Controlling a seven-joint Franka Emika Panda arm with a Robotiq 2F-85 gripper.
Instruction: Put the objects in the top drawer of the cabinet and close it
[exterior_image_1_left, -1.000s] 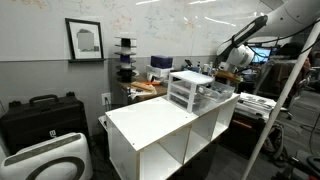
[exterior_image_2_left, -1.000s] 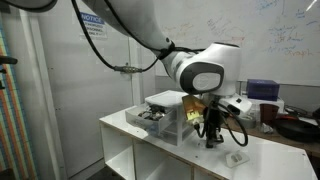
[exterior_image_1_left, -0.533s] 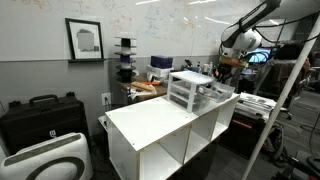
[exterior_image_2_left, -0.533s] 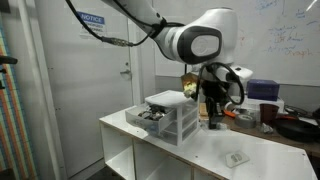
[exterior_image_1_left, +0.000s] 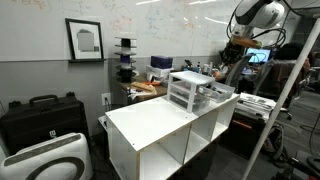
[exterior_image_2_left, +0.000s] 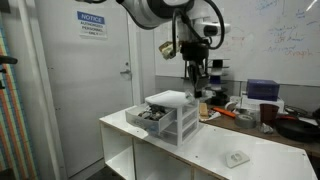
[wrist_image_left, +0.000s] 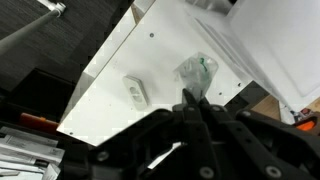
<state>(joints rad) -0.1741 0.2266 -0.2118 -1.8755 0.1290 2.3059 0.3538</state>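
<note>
The top drawer is open and the clear packet (wrist_image_left: 197, 73) hangs at the ends of the gripper's fingers, so the robot should keep carrying the packet until it dips into the drawer (exterior_image_2_left: 149, 118).
The cabinet (exterior_image_1_left: 187, 90) (exterior_image_2_left: 172, 118) stands on a white shelf unit. Its top drawer (exterior_image_2_left: 147, 117) (exterior_image_1_left: 216, 94) is pulled out, with small dark items inside. My gripper (exterior_image_2_left: 197, 84) (exterior_image_1_left: 229, 60) hangs above the shelf top, beside the cabinet. In the wrist view the gripper (wrist_image_left: 190, 98) is shut, and a crumpled clear packet with a green patch (wrist_image_left: 197, 71) hangs at its tips. A small white flat object (wrist_image_left: 135, 92) (exterior_image_2_left: 236, 157) lies on the shelf top below. Part of the cabinet (wrist_image_left: 272, 48) fills the wrist view's upper right.
The white shelf unit (exterior_image_1_left: 150, 125) (exterior_image_2_left: 190, 155) has open cubbies below. A cluttered desk (exterior_image_1_left: 145, 88) stands behind it, and a black case (exterior_image_1_left: 40, 115) sits on the floor. A slanted white pole (exterior_image_1_left: 285, 95) rises close to the arm.
The gripper rose from the shelf top beside the cabinet to well above it, staying shut with the clear packet at its tips. The white object stayed on the shelf top.
</note>
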